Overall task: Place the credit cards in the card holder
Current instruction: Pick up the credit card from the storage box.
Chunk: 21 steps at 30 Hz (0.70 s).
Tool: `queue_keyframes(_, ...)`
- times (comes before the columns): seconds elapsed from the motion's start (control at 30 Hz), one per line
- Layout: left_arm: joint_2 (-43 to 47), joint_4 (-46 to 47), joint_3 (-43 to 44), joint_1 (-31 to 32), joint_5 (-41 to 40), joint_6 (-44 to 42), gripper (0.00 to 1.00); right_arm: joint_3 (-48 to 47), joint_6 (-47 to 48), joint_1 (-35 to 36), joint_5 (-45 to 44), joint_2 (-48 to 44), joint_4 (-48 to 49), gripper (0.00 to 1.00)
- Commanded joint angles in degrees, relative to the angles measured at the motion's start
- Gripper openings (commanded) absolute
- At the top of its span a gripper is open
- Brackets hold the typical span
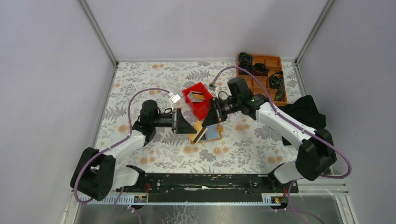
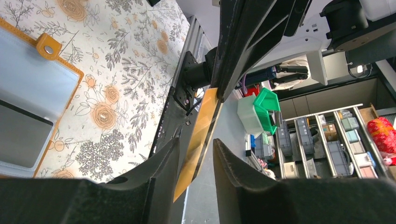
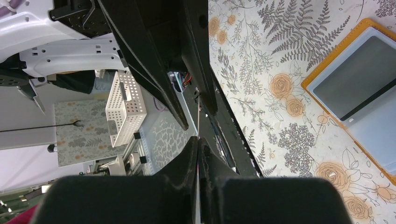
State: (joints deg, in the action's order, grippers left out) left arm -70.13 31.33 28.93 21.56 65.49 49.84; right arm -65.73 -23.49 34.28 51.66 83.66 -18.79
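Observation:
The credit card's far end (image 2: 210,99) is in my right gripper, so my left gripper should take the credit card's near end. My right gripper will then be free to steady the card holder's strap (image 1: 219,129).
The card holder (image 1: 215,134) lies open on the flowered table, tan-orange with pale grey panels, also visible in the left wrist view (image 2: 28,88) and the right wrist view (image 3: 355,88). A gold-faced credit card (image 2: 208,116) hangs tilted above its left edge (image 1: 200,135). My right gripper (image 1: 208,124) is shut on the card's far end; the card shows as a thin edge (image 3: 198,112) above the pressed fingertips (image 3: 198,140). My left gripper (image 2: 196,140) stands open around the near end, the card close to one finger with a gap to the other.
A red bin (image 1: 197,99) holding a small item sits just behind the grippers. An orange-brown compartment tray (image 1: 266,74) with dark objects stands at the back right, with a black cloth (image 1: 306,109) beside the right arm. The black front rail (image 1: 205,182) runs along the near edge.

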Motion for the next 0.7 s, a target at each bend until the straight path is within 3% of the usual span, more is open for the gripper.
queue_keyframes(0.0,-0.41,-1.00,-0.30,0.48,1.62,-1.82,0.36,-2.29,-0.45,-0.70,2.72,0.19,1.82,0.00)
queue_keyframes(0.23,-0.82,-0.61,-0.39,0.65,1.54,-1.66,0.15,-1.84,-0.17,-0.88,3.77,1.20,1.86,0.00)
queue_keyframes(0.33,-1.21,0.46,-0.70,0.81,1.49,-1.02,0.01,-1.83,-0.07,-0.97,3.88,1.42,1.91,0.00)
queue_keyframes(0.43,-1.45,1.59,-1.41,0.83,0.49,-0.37,0.00,-2.06,0.37,-1.13,2.64,1.19,1.14,0.01)
queue_keyframes(0.53,-1.65,0.44,-2.09,0.85,-3.37,-0.58,0.00,-2.53,1.95,-1.24,-1.18,0.07,-1.02,0.17)
queue_keyframes(0.67,-0.29,-2.02,-4.46,1.29,-15.52,-0.15,0.00,-1.27,2.56,-1.32,-9.87,-1.96,-2.08,0.39)
